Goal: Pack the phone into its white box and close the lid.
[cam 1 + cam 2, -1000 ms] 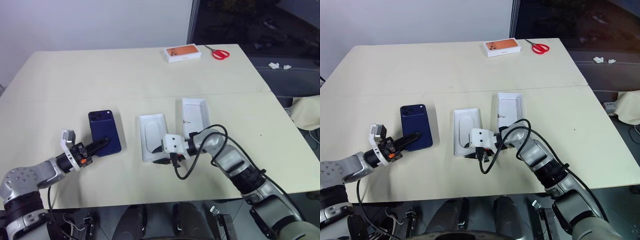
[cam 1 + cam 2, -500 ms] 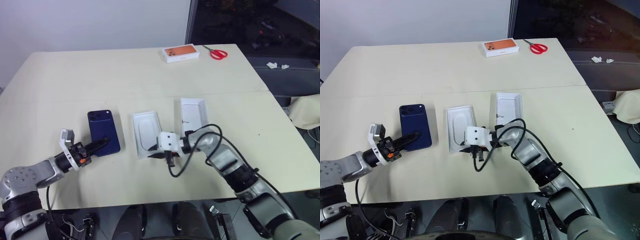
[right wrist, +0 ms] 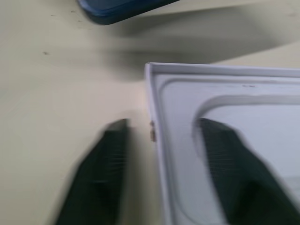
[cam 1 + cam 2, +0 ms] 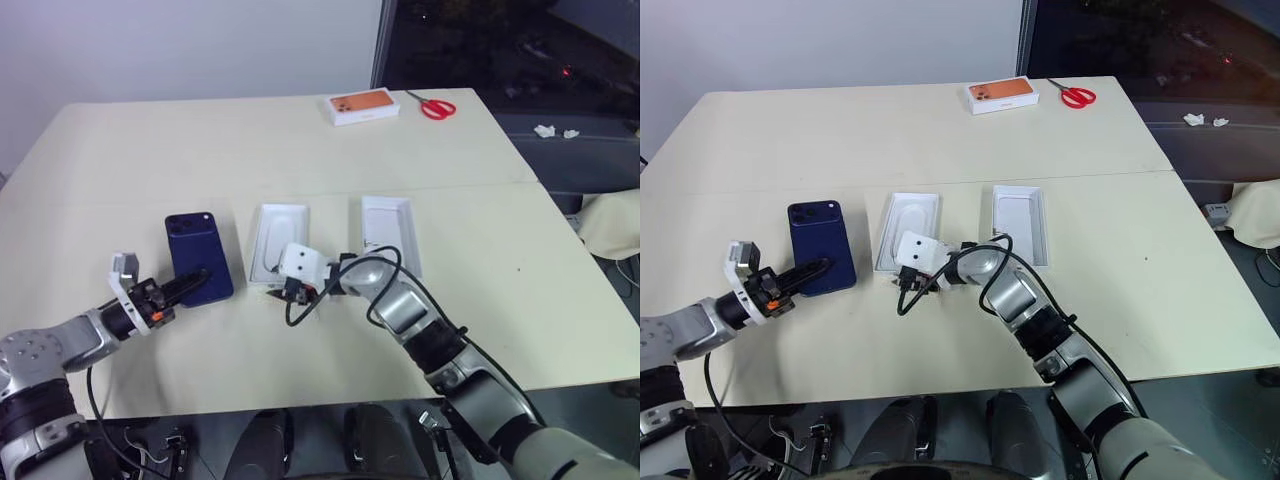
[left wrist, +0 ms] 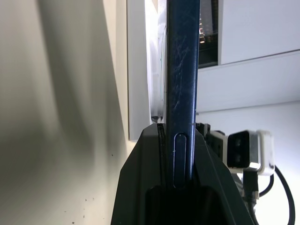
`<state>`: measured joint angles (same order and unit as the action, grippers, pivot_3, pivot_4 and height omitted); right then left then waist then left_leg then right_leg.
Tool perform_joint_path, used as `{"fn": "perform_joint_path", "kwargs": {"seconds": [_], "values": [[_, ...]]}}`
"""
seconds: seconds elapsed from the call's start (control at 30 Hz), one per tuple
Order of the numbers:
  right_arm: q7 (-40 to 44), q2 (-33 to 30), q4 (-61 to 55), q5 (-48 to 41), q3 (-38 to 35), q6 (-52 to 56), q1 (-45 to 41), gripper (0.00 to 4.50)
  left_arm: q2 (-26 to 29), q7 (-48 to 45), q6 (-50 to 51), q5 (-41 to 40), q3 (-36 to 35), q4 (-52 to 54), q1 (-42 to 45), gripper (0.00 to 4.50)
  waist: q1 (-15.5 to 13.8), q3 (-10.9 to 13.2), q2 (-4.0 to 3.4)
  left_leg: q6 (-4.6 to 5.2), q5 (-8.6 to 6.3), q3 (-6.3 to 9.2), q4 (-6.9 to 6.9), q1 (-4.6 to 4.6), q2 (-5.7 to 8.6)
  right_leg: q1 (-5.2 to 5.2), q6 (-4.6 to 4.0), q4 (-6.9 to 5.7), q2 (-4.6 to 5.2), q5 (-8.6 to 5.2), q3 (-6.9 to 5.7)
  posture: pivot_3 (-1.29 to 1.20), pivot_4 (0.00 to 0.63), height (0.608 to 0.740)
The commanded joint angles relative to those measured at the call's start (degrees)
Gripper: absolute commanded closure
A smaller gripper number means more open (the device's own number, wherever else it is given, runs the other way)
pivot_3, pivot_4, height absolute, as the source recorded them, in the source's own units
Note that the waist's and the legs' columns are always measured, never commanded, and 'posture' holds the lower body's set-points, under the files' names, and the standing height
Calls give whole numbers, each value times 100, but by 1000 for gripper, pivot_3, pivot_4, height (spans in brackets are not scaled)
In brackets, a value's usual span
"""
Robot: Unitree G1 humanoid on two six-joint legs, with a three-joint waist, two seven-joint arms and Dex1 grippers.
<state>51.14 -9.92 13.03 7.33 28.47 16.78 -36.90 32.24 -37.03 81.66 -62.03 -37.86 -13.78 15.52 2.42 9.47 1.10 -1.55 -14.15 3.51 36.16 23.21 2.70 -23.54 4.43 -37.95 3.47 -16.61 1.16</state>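
My right gripper is blocking the white box's near edge (image 3: 158, 140), so it should move back toward the lid (image 4: 390, 222) before my left gripper lowers the phone in.
The dark blue phone (image 4: 198, 258) lies back up, left of centre. My left gripper (image 4: 185, 287) is shut on its near end; the left wrist view has the phone's edge (image 5: 183, 70) clamped between the fingers. To the phone's right sits the white box (image 4: 277, 243), a white insert with an oval recess covering its floor. My right gripper (image 4: 274, 292) is open at the box's near left corner. One of its fingers is outside the rim (image 3: 157, 140) on the table and the other is over the insert. The lid (image 4: 388, 233) lies inside up, further right.
A white box with an orange face (image 4: 365, 105) and red scissors (image 4: 433, 105) lie at the table's far edge. A seam (image 4: 480, 187) crosses the cream table between them and the packing things. The right wrist's black cable (image 4: 375, 275) loops just right of the white box.
My right gripper has moved left, and the white box has slid left with it, close to the phone. Its fingers now stand wider apart. The left gripper has shifted slightly left with the phone; the lid has stayed put.
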Motion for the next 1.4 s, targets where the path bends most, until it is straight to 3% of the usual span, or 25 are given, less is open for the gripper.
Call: {"fn": "perform_joint_path", "kwargs": {"seconds": [0.03,0.4,0.57,0.73,0.87,1.13,1.4], "values": [[539,-302,-407,-258,-22,67,41,1182,101,-92,-61,-227,-175,35,69,4500,-18,0,0,0,0,0,0,0,1,1,0,0,0,0,-1,0,150,740],[859,-146,-691,-1469,-905,996,-541,1182,-14,1,-27,-279,-104,83,236,4500,1,3,2,0,0,1,-2,4,-1,-6,0,0,0,0,-2,0,150,740],[796,-126,-643,-1616,-990,1145,-624,1182,-75,101,0,-297,-87,154,292,4500,-14,3,4,1,0,0,0,7,-1,-5,0,2,1,0,-2,0,150,740],[1172,-827,-277,-1808,-1470,585,-545,1182,-646,533,-111,15,697,111,1206,4500,-229,12,13,2,-1,13,19,14,8,8,0,3,9,1,-23,0,150,740],[1214,-977,-243,-1885,-1595,317,-410,1182,-618,470,-151,112,838,-377,1702,4500,-106,14,17,8,-4,5,14,17,21,-3,1,4,12,1,-8,0,150,740],[803,-1059,-120,-1671,-1686,-190,-228,1182,-497,-95,-294,545,1674,-597,1765,4500,-2,16,16,-32,21,-3,6,16,13,-16,1,-10,6,1,-1,0,150,740],[657,-1175,-107,-1626,-1652,-353,-92,1182,-480,-391,-477,853,1917,-1017,1947,4500,-28,16,16,-33,22,0,8,18,14,-13,1,-7,8,1,-3,0,150,740]]}}
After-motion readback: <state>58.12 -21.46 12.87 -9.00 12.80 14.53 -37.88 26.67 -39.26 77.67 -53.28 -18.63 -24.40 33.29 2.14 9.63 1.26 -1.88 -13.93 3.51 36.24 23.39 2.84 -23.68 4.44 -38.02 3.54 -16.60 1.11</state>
